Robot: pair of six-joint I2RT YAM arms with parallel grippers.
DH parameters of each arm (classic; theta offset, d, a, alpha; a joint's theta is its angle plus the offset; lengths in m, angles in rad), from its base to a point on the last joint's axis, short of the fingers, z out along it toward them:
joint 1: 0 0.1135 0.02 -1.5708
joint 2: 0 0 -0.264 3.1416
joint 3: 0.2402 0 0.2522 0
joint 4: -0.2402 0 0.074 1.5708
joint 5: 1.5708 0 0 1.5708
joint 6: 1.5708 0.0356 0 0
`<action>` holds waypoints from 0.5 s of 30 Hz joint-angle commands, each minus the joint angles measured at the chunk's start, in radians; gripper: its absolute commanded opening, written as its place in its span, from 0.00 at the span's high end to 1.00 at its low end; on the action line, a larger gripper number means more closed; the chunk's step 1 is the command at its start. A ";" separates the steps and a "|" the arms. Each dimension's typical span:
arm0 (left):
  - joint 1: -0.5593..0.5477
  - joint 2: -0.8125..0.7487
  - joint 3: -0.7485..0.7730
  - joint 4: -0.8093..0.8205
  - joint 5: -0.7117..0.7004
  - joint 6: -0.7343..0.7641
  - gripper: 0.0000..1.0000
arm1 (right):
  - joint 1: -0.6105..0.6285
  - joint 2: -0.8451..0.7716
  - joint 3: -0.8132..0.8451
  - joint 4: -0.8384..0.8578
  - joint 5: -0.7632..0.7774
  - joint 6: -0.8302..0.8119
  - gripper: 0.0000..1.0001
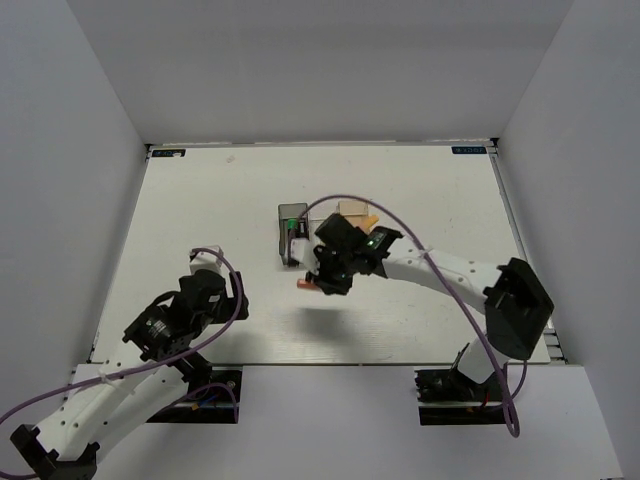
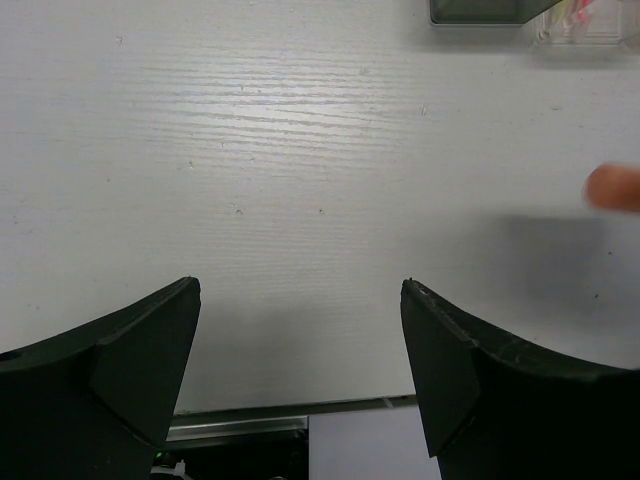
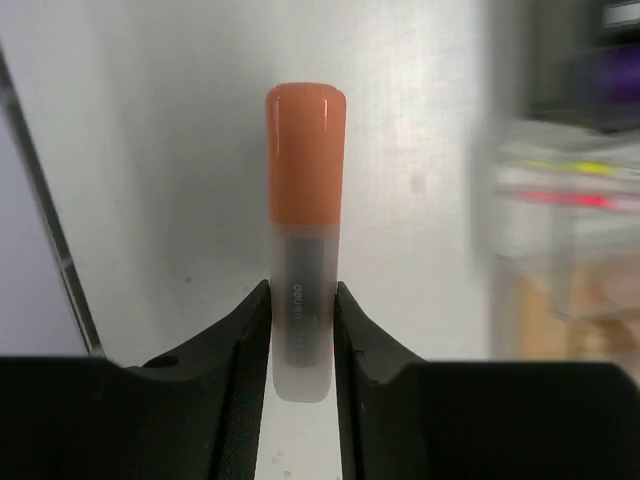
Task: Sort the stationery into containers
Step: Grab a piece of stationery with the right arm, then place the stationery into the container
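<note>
The robot's right gripper should go on moving until it is above the orange-tan bin [image 1: 352,208] before it lets go there, because a yellow-capped tube [image 1: 370,222] like the orange-pink tube sits in that bin.
My right gripper [image 1: 318,280] [image 3: 302,300] is shut on a short orange-pink tube [image 3: 306,150], held above the table just in front of the bins; the tube's orange end [image 1: 304,284] sticks out to the left. The dark grey bin [image 1: 292,232] holds a green-capped black marker, and a purple cap shows in it in the right wrist view [image 3: 612,85]. The clear bin [image 3: 570,190] holds thin yellow and pink pens. The orange-tan bin [image 1: 356,213] stands behind my right arm. My left gripper [image 1: 210,268] [image 2: 300,290] is open and empty over bare table at the near left.
White walls enclose the table on three sides. The table's near edge [image 2: 290,408] lies just under my left fingers. In the left wrist view the grey bin [image 2: 480,10] and clear bin [image 2: 582,28] sit at the top right, and the held tube [image 2: 612,187] shows as a blur.
</note>
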 commanded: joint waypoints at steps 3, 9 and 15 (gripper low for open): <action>0.003 0.028 0.006 0.016 -0.006 -0.010 0.08 | -0.090 -0.097 0.140 0.036 0.168 0.260 1.00; 0.003 0.048 0.004 0.034 0.001 -0.005 0.08 | -0.246 -0.053 0.164 0.107 0.448 0.450 1.00; 0.005 0.073 0.000 0.053 0.012 -0.002 0.08 | -0.343 0.061 0.236 0.091 0.383 0.551 1.00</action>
